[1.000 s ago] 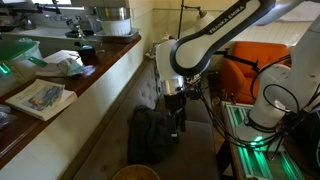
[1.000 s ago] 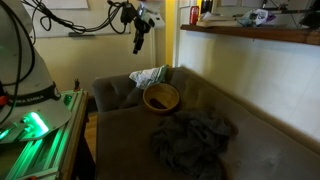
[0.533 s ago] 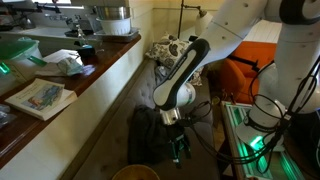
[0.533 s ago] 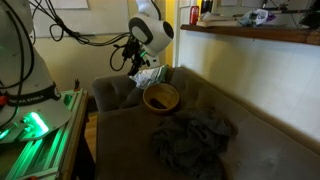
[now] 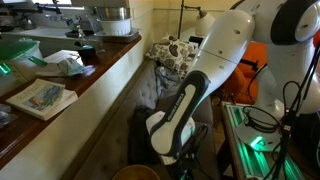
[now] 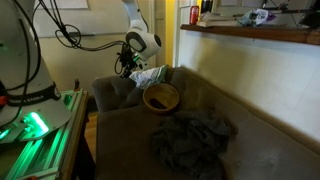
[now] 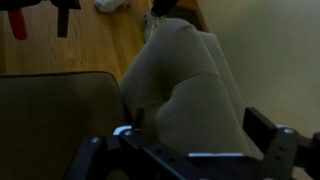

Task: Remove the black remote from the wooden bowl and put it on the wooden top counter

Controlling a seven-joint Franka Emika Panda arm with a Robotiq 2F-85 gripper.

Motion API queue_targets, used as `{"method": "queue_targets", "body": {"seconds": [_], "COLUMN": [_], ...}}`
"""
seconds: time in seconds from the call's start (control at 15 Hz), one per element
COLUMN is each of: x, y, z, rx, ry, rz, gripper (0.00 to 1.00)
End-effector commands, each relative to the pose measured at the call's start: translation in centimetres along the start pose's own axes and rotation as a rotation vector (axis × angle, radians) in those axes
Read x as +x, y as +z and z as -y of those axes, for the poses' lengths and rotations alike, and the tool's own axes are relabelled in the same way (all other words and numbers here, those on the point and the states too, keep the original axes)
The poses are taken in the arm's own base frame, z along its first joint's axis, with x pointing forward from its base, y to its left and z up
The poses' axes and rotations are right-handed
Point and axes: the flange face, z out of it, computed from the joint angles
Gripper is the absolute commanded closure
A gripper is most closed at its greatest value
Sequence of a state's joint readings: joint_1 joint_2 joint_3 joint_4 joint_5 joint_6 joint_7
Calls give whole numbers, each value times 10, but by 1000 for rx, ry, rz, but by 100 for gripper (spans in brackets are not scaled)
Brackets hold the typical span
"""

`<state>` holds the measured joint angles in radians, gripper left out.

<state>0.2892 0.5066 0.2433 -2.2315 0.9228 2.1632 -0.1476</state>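
Observation:
The sofa's armrest is below my open gripper, which is away from the wooden bowl. I should swing my gripper over the bowl and go down to the black remote.
The wooden bowl sits on the olive sofa next to a patterned pillow; its rim also shows at the bottom edge of an exterior view. The black remote lies inside the wooden bowl. My gripper hangs low over the sofa's armrest, left of the bowl and apart from it. In the wrist view the gripper is open and empty, its two fingers wide apart with the sofa's armrest cushion below. The wooden top counter runs along the wall above the sofa.
A dark crumpled cloth lies on the sofa seat in front of the bowl. Books and papers, a cup and containers stand on the counter. An orange chair and a green-lit base stand nearby.
The arm has swung down from high above the sofa to just over the armrest beside the bowl. The gripper stays open and empty.

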Motion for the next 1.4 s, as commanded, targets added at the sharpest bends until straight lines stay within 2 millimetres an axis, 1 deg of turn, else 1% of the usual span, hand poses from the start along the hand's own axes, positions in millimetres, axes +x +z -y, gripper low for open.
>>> {"method": "queue_targets", "body": {"seconds": [0.0,0.13,0.33,0.53,0.67,0.87,1.0,1.07,1.2,1.33], "x": [-7,-13,-15,-6,3,22,40,52,79,107], "y": [16,13,5,-13,-30,-62,-76,-78,-71,-54], "z": [40,51,57,59,64,76,85,89,94,94], "rx": [-88,-136,-227,-304,-361,-462,-527,-558,-613,-682], "ry": [-175,-282,-422,-566,-660,-794,-889,-936,-1035,-1123], "rz": [65,86,106,119,128,125,119,116,116,122], "gripper": [0,0,0,0,0,0,0,0,0,0]}}
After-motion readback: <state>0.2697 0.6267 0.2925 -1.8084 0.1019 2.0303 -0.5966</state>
